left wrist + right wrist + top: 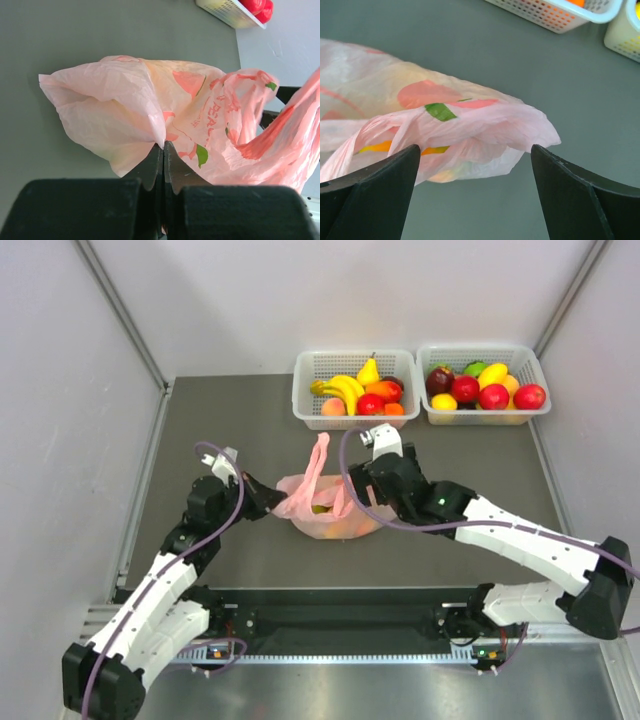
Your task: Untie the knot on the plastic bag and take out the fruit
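Observation:
My left gripper is holding the bag's end (289,505), away from the bag's opening, so my right gripper should hold the bag's opposite end (538,127) while my left gripper takes the film of the bag's opening.
The pink plastic bag (328,512) lies crumpled on the dark table between my two grippers. One handle strip (318,455) stretches from it toward the baskets. I cannot make out a tied knot. My left gripper (272,502) is shut on a fold of the bag's film at its left edge, as the left wrist view (164,146) shows. My right gripper (475,148) is open, its jaws either side of the bag's (470,125) right end without touching it. Orange and yellow fruit (385,146) shows through the film; fruit (322,508) also peeks out in the top view.
Two white baskets stand at the back of the table, the left one (355,424) and the right one (480,418), both filled with toy fruit. Grey walls close in the left, right and far sides.

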Robot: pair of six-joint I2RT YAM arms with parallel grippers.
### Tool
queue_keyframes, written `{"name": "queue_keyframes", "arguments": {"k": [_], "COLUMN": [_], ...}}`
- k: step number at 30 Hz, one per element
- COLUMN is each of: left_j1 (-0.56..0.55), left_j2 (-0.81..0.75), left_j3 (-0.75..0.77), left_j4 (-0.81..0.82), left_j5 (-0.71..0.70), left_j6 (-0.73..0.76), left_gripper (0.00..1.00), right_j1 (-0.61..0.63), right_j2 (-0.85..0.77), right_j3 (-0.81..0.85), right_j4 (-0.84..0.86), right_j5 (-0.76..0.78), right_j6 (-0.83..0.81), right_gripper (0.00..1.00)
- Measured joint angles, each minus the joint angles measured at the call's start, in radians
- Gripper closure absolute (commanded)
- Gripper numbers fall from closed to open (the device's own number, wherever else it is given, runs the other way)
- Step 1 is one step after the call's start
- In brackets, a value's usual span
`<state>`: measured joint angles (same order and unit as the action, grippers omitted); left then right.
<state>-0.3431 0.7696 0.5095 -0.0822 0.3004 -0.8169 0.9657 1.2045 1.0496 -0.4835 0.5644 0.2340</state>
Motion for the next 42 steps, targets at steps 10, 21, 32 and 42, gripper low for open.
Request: {"name": "queue_keyframes", "arguments": {"k": [10, 21, 32, 42], "left_j1": [0.0, 0.0, 0.0, 0.0], "left_j2": [-0.062, -0.193, -0.511, -0.186], "left_j3": [-0.053, -0.143, -0.147, 0.387], "left_j4": [0.0, -0.02, -0.271, -0.331], "left_j5": [0.013, -0.01, -0.146, -0.045], "left_j6": [-0.018, 0.001, 0.087, 0.311], "left_gripper": [1.0, 1.0, 0.11, 0.01], "right_j1": [-0.17, -0.365, -0.394, -0.395], "right_j2": [0.053, -0.06, -0.221, -0.262], "right_j3": [-0.04, -0.209, -0.312, -0.336], "right_j4": [0.004, 0.03, 0.035, 0.097], "right_j5": [-0.006, -0.037, -0.1, -0.292], "right_j6": [0.109, 0.19, 0.143, 0.018], "right_gripper": [0.67, 0.97, 1.0, 1.0]}}
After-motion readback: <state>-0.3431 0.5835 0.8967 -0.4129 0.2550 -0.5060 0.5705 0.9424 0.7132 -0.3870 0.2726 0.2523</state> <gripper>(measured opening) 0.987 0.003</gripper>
